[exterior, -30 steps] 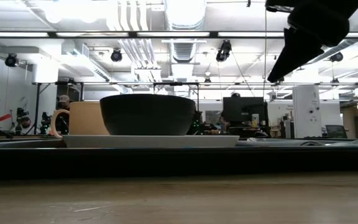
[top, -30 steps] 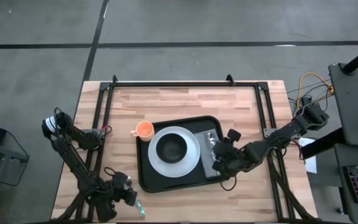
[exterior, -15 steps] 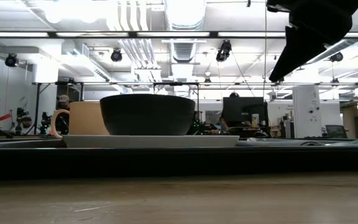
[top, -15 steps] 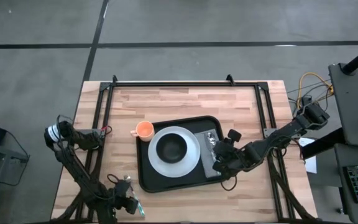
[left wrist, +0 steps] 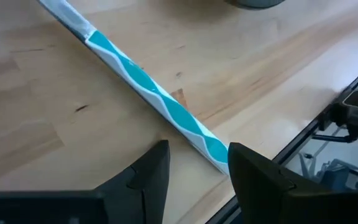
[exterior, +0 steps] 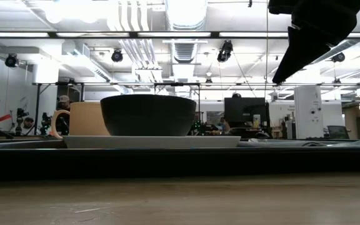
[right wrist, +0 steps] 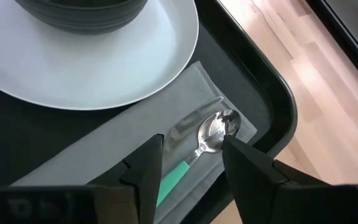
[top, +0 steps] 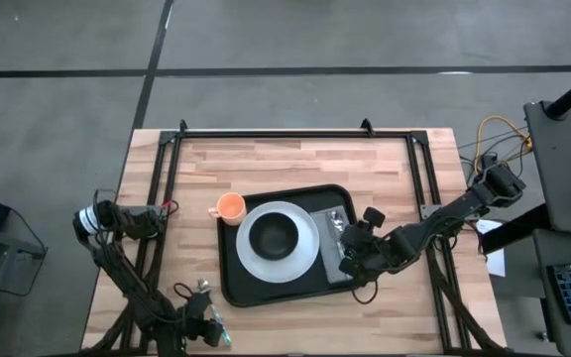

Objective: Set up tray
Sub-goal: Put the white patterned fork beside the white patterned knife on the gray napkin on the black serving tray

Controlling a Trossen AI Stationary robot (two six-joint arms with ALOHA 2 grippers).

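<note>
My left gripper has the utensil's near end (left wrist: pixel 219 153) slanting against one of its fingers, so it should move outward, turn in line and take hold of the utensil handle's middle (left wrist: pixel 160 98).
The black tray (top: pixel 232 283) lies mid-table and carries a white plate (top: pixel 305 260) with a dark bowl (top: pixel 272 235) on it. A grey cloth (right wrist: pixel 135 134) covers the tray's right part, and a teal-handled spoon (right wrist: pixel 213 132) lies on the cloth. My right gripper (right wrist: pixel 191 142) hovers open over the spoon, a finger on either side of its handle, not touching. An orange cup (top: pixel 229 206) stands on the tray at its far left corner. Near the table's front edge lies a teal-and-white utensil (left wrist: pixel 148 87). My left gripper (left wrist: pixel 197 149) is open, its fingers either side of the utensil's near end.
A black frame rail (top: pixel 295 132) runs along the table's far side, and more rails run down both sides (top: pixel 162 188). Bare wood lies between the tray and the front edge (top: pixel 295 327). In the low view the cup (exterior: pixel 80 119), bowl (exterior: pixel 149 115) and tray rim (exterior: pixel 180 159) fill the middle.
My left gripper has gone down and toward the table's near edge, closing in on the teal-and-white utensil, its fingers still open. The tray, plate, cup and spoon have stayed where they were.
</note>
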